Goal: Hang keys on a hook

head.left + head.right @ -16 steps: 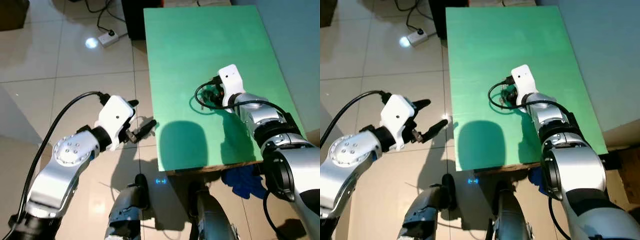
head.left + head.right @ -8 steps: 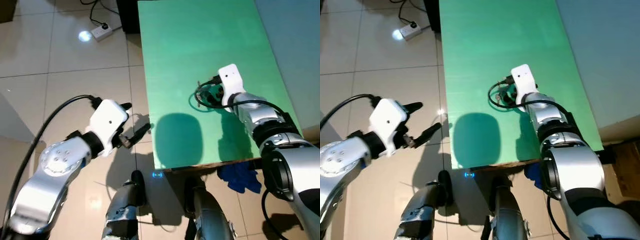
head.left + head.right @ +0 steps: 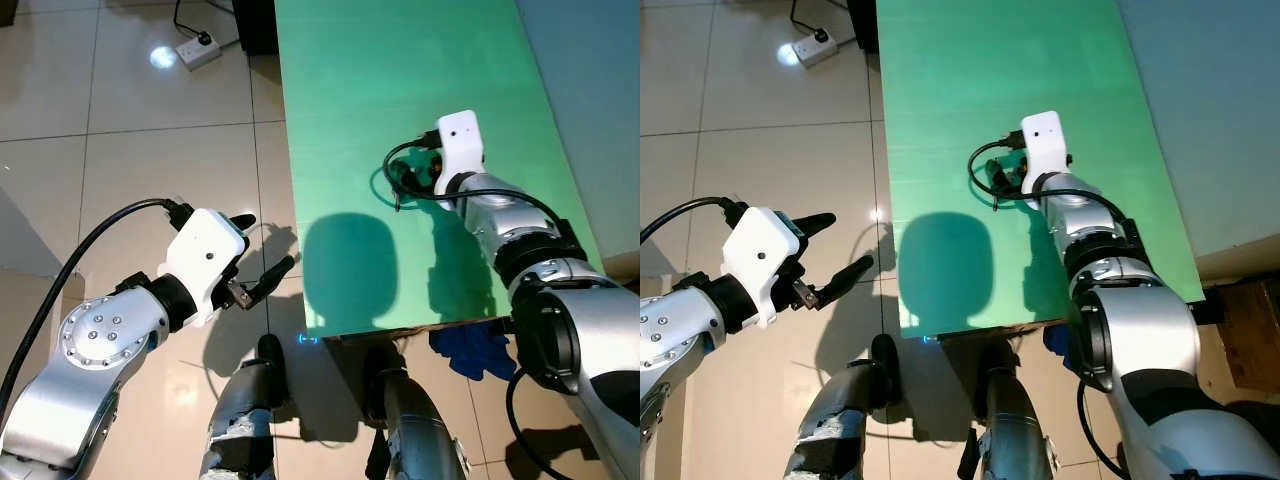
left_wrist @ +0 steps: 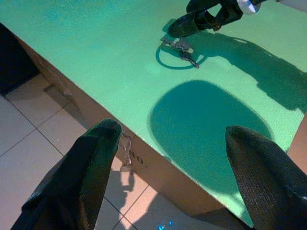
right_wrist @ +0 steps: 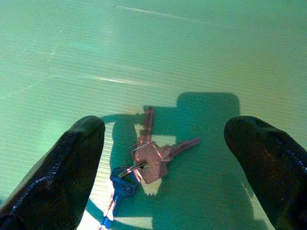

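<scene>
My gripper will hang the bunch of keys (image 5: pixel 147 163), and the keys will gather and dangle below a thin metal ring (image 5: pixel 132 168) because they splay loosely around it.
A small bunch of keys (image 5: pixel 146 160), two pinkish metal ones and one with a blue head, lies flat on the green table (image 3: pixel 400 70). My right gripper (image 5: pixel 164 125) hovers just above the bunch, open, one black finger on each side and nothing between them. From the head it is at mid table (image 3: pixel 412 178), its cable looping beside it. My left gripper (image 3: pixel 262 245) is open and empty over the tiled floor, just left of the table's near corner. From its wrist, the keys (image 4: pixel 182 48) lie under the right gripper's fingers.
A white power strip (image 3: pixel 197 50) with a cable lies on the floor to the far left. A dark cabinet (image 3: pixel 255 10) stands against the table's far left corner. Blue cloth (image 3: pixel 475 355) lies under the table's near edge. My legs (image 3: pixel 250 400) stand below.
The head camera has shifted. My left arm has drawn back a little, away from the table edge. My right gripper has edged farther along the table, still over the keys.
</scene>
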Controlling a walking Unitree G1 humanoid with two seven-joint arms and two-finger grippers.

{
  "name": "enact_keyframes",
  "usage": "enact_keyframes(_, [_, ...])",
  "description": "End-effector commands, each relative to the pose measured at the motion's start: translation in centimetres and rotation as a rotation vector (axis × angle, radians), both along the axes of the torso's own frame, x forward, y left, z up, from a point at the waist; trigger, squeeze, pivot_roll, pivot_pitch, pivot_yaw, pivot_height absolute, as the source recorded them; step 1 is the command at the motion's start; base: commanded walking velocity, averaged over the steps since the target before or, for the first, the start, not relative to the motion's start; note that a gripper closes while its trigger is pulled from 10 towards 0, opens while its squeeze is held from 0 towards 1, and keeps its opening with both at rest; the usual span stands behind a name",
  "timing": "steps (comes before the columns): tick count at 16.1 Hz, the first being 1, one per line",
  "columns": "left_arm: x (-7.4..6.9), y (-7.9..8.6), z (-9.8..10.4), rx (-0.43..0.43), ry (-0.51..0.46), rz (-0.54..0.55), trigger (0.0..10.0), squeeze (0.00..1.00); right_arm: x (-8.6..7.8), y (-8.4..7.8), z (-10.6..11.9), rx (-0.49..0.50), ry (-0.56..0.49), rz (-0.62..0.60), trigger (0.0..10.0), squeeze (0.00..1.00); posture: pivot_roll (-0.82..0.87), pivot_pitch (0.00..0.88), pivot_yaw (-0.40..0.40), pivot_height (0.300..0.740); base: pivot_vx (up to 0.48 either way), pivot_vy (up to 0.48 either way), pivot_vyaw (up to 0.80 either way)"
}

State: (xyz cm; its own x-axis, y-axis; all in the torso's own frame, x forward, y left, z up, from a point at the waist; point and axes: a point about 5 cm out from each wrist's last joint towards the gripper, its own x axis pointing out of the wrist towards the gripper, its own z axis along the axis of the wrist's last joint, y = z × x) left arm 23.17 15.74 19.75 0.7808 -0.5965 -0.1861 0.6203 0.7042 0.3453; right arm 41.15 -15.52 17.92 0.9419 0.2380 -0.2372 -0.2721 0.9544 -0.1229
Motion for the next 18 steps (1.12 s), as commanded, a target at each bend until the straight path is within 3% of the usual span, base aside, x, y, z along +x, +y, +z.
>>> enact_keyframes(1, [-0.7, -0.1, 0.0, 0.001, 0.014, -0.016, 10.0, 0.0, -0.3, -0.1, -1.2, -0.011, 0.053, -0.011, 10.0, 0.0, 0.19, 0.49, -0.032, 0.74, 0.0, 0.0, 0.0])
enact_keyframes(4, [-1.0, -0.2, -0.1, 0.007, 0.024, -0.021, 10.0, 0.0, -0.7, 0.3, -2.2, -0.039, 0.094, 0.017, 10.0, 0.0, 0.19, 0.49, -0.034, 0.74, 0.0, 0.0, 0.0])
enact_keyframes(8, [-1.3, -0.5, -0.2, 0.01, 0.033, -0.033, 10.0, 0.0, -0.9, -0.4, -2.8, -0.109, 0.119, -0.022, 10.0, 0.0, 0.18, 0.494, -0.03, 0.74, 0.0, 0.0, 0.0])
enact_keyframes(9, [-1.3, -0.5, -0.2, 0.01, 0.034, -0.035, 10.0, 0.0, -1.0, -0.6, -3.2, -0.12, 0.139, -0.03, 8.9, 0.0, 0.18, 0.494, -0.028, 0.74, 0.0, 0.0, 0.0])
enact_keyframes(10, [-1.3, -0.5, -0.2, 0.01, 0.034, -0.037, 10.0, 0.0, -1.1, -0.8, -3.4, -0.112, 0.155, -0.038, 6.4, 0.0, 0.18, 0.494, -0.028, 0.74, 0.0, 0.0, 0.0])
enact_keyframes(11, [-1.3, -0.5, -0.2, 0.01, 0.035, -0.037, 10.0, 0.0, -1.1, -0.8, -3.5, -0.108, 0.161, -0.041, 5.3, 0.0, 0.18, 0.494, -0.028, 0.74, 0.0, 0.0, 0.0])
enact_keyframes(13, [-1.3, -0.5, -0.2, 0.011, 0.037, -0.039, 10.0, 0.0, -1.2, -1.0, -3.8, -0.09, 0.17, -0.052, 3.5, 0.0, 0.18, 0.497, -0.027, 0.74, 0.0, 0.0, 0.0])
enact_keyframes(14, [-1.4, -0.6, -0.2, 0.013, 0.038, -0.04, 10.0, 0.0, -1.2, -0.9, -3.7, -0.091, 0.17, -0.052, 3.4, 0.0, 0.18, 0.497, -0.027, 0.74, 0.0, 0.0, 0.0])
enact_keyframes(15, [-1.4, -0.6, -0.2, 0.013, 0.037, -0.04, 10.0, 0.0, -1.2, -1.0, -3.7, -0.093, 0.167, -0.054, 2.1, 0.0, 0.18, 0.498, -0.027, 0.74, 0.0, 0.0, 0.0])
enact_keyframes(17, [-1.4, -0.6, -0.2, 0.013, 0.037, -0.04, 10.0, 0.0, -1.2, -1.0, -3.6, -0.098, 0.157, -0.056, 0.9, 0.0, 0.17, 0.499, -0.03, 0.74, 0.0, 0.0, 0.0])
enact_keyframes(18, [-1.4, -0.6, -0.2, 0.014, 0.038, -0.039, 10.0, 0.0, -1.1, -1.0, -3.4, -0.097, 0.146, -0.058, 0.7, 0.0, 0.17, 0.5, -0.03, 0.74, 0.0, 0.0, 0.0])
